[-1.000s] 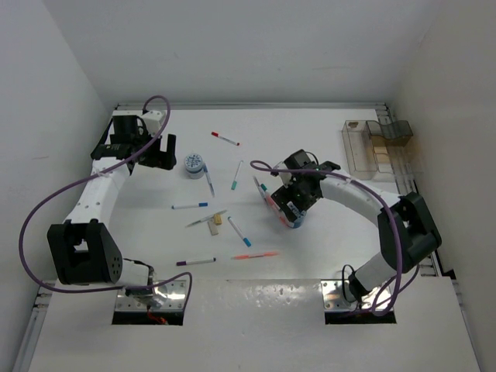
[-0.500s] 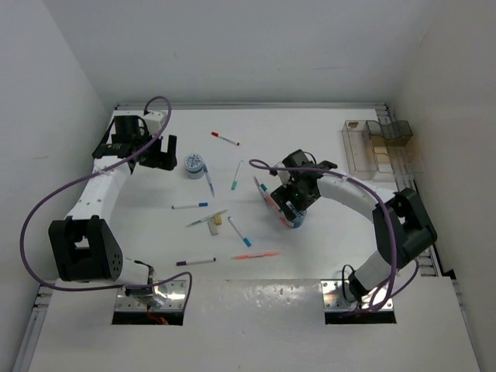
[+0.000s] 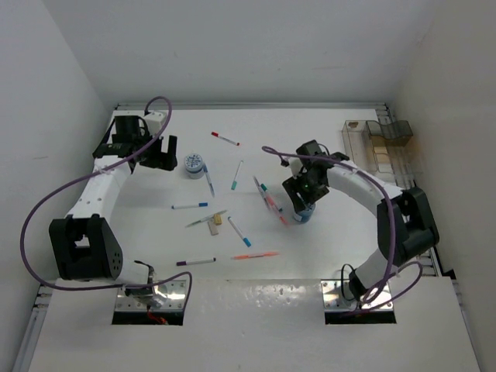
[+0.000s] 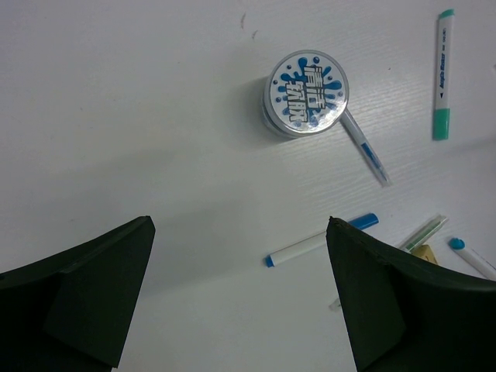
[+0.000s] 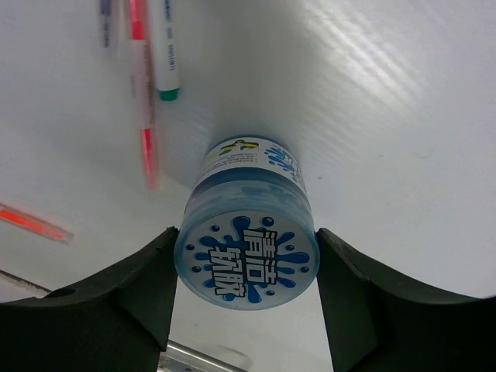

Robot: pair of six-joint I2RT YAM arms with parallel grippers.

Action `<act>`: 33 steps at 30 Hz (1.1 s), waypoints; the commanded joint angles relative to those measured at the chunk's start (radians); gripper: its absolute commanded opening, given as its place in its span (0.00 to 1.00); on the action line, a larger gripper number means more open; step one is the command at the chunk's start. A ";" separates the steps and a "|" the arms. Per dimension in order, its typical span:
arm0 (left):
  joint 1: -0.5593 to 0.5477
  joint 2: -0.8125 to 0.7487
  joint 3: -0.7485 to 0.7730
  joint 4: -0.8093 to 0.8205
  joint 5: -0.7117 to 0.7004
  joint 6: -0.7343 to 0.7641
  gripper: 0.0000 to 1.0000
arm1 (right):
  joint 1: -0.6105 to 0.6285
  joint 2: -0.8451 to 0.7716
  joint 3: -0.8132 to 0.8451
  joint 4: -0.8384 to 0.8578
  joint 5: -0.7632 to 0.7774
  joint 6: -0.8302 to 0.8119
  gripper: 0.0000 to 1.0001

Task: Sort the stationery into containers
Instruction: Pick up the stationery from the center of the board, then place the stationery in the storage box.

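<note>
My right gripper goes on carrying the jar until it rests in the dark container, because both fingers grip the jar's lid evenly and that container is empty.
A round blue-grey jar with a blue splash label stands on the white table, and my right gripper is shut on it, one black finger against each side of its lid. From above, that jar sits under the right gripper at centre right. A second jar stands at the back left, ahead of my open left gripper, which holds nothing. Pens are scattered mid-table: a red-capped pen, a teal one, a blue one. The clear container and the tan container stand at the back right.
An orange pen, a purple-capped pen and a tan block lie near the front. Several pens lie just left of the right gripper, seen as a red pen and a teal-tipped pen. Purple cables arc over both arms.
The right gripper has shifted a little right and back and its fingers have closed in onto the blue-grey jar. The left arm has not moved.
</note>
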 commanded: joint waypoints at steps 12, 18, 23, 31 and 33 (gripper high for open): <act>0.002 0.077 0.091 0.055 0.057 0.022 1.00 | -0.479 0.092 0.567 -0.147 0.040 -0.128 0.09; 0.002 0.118 0.102 0.067 0.100 0.013 1.00 | -0.636 0.353 0.937 -0.123 0.042 -0.109 0.08; 0.001 0.145 0.090 0.090 0.117 0.008 1.00 | -0.696 0.496 1.109 -0.038 0.044 -0.123 0.06; 0.005 0.212 0.126 0.085 0.143 -0.012 1.00 | -0.713 0.530 1.037 0.153 0.045 -0.123 0.04; 0.008 0.218 0.131 0.089 0.145 -0.015 1.00 | -0.719 0.544 1.028 0.186 0.045 -0.120 0.05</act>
